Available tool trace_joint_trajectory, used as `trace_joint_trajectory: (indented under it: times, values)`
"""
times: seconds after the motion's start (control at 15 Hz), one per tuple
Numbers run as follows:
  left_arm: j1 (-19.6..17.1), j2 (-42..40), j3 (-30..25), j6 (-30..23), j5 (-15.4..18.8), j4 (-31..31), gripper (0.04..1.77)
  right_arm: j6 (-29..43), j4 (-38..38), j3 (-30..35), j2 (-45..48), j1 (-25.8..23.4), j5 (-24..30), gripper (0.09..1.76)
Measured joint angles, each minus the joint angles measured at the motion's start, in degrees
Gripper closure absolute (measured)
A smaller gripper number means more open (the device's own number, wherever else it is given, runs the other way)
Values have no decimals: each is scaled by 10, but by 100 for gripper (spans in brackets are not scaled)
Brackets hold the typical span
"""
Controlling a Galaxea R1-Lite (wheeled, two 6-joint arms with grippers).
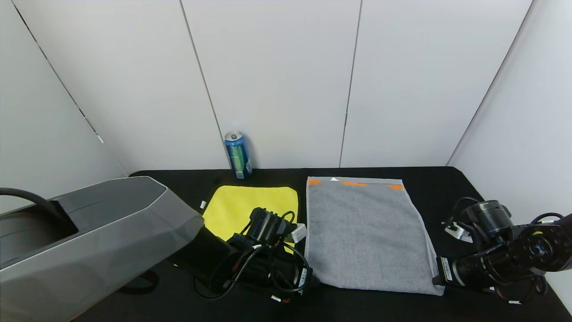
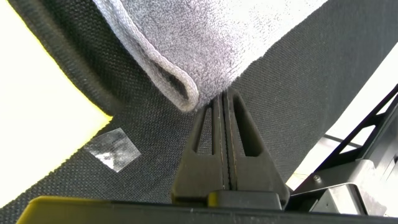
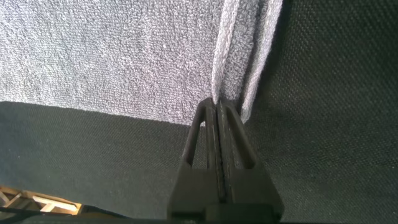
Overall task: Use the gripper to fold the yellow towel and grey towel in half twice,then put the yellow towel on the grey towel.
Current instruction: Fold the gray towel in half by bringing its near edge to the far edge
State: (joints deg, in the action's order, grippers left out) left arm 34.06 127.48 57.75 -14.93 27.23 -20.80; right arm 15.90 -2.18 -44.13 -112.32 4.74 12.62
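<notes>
The grey towel's rolled corner [image 2: 185, 99] is next to the closed fingers of my left gripper. My left gripper should open, reach farther over the corner [image 2: 200, 82] and close on it.
The grey towel [image 1: 364, 232] lies flat on the black table with its orange patches along the far edge. A doubled layer shows along its right side. The yellow towel [image 1: 241, 205] lies flat just to its left, partly behind my left wrist. My left gripper [image 1: 313, 281] is at the grey towel's near left corner. In the left wrist view its jaws [image 2: 222, 94] are shut with the rolled corner of the grey towel [image 2: 205, 37] at the tips. My right gripper [image 1: 435, 279] is at the near right corner, its jaws [image 3: 217, 102] shut on the grey towel's edge [image 3: 112, 56].
A blue drink can [image 1: 238, 154] stands at the back by the wall, behind the yellow towel. White walls close in the table [image 1: 429, 179] at the back and on both sides. The yellow towel's edge [image 2: 37, 118] and a clear tape patch [image 2: 113, 149] show in the left wrist view.
</notes>
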Motion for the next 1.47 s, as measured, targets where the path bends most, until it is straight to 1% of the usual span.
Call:
trace_joint_trajectory:
  times: [0.33, 0.53, 0.67, 0.87, 1.0, 1.07, 1.2, 1.47]
  values:
    - [-4, -5, -1, 2, -1, 0, 170, 0, 0, 0, 0, 0, 0, 173]
    - [-7, -7, -3, 5, -5, 0, 123, -1, 0, 0, 0, 0, 0, 173]
    - [-7, -4, 0, 3, -16, 2, 97, -1, 0, 0, 0, 0, 0, 173]
    - [-7, -1, 3, 4, -19, 6, 70, -1, 0, 1, 0, 0, 0, 173]
    - [-7, 3, 10, 6, -18, 10, 57, -1, 0, 2, 1, 0, 0, 173]
    - [-5, 5, 18, 7, -18, 25, 52, -1, -1, 3, 1, 0, 0, 173]
    - [-3, 9, 40, 8, -18, 65, 44, -1, -2, 4, 1, -1, -3, 173]
    - [-2, 18, 105, 8, -18, 153, 33, -1, -1, 5, 1, 2, -8, 173]
